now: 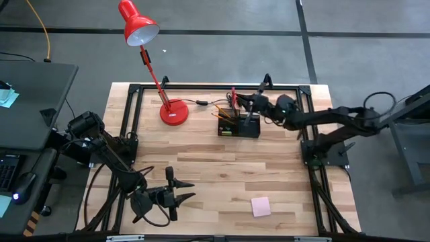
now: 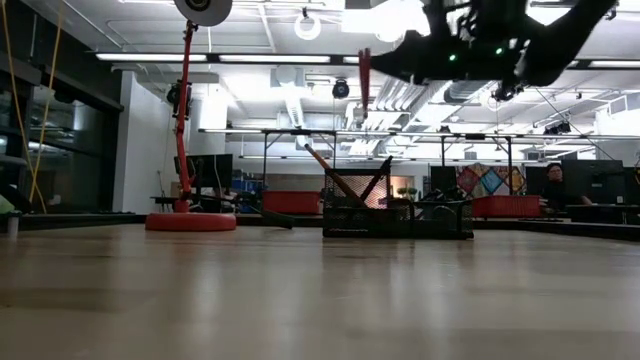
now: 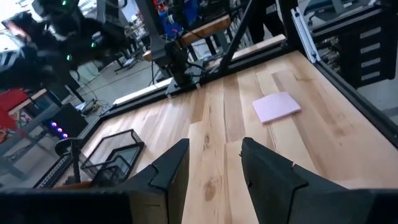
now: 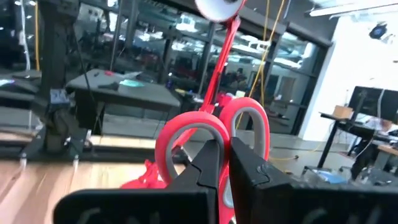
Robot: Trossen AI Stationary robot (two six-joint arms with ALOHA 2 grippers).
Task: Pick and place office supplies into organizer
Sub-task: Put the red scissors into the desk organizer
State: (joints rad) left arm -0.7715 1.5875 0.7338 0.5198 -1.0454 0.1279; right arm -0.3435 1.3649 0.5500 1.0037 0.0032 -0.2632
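The red-handled scissors (image 2: 364,80) are hanging upright above the organizer's pencil slot (image 2: 357,186) with their loops on top. My right gripper should keep bringing them down until their blades stand inside it, then let go.
The black mesh organizer (image 1: 239,126) stands at the table's far middle, also in the low view (image 2: 396,216), with pencils (image 1: 227,118) leaning out of it. My right gripper (image 1: 243,101) hangs above its far side, shut on the red-handled scissors (image 4: 214,134); the low view shows them as a red strip (image 2: 365,78) at the gripper's tip (image 2: 388,66). The pink sticky pad (image 1: 261,206) lies flat near the front right (image 3: 277,106). My left gripper (image 1: 188,190) hovers open at the front left, holding nothing (image 3: 214,149). My right gripper pinches the scissors between its two fingers (image 4: 208,165), just below the two red handle loops (image 4: 231,134). The loops stand up past the fingertips. The fingers come nearly level from the table's right side. The scissors are lifted clear above the organizer; the fingers hide the blades.
A red desk lamp has its round base (image 1: 173,111) left of the organizer, its arm slanting up to the shade (image 1: 138,23). A black metal frame (image 1: 131,121) runs around the table's edges. Bare wood lies between the organizer and the pink pad.
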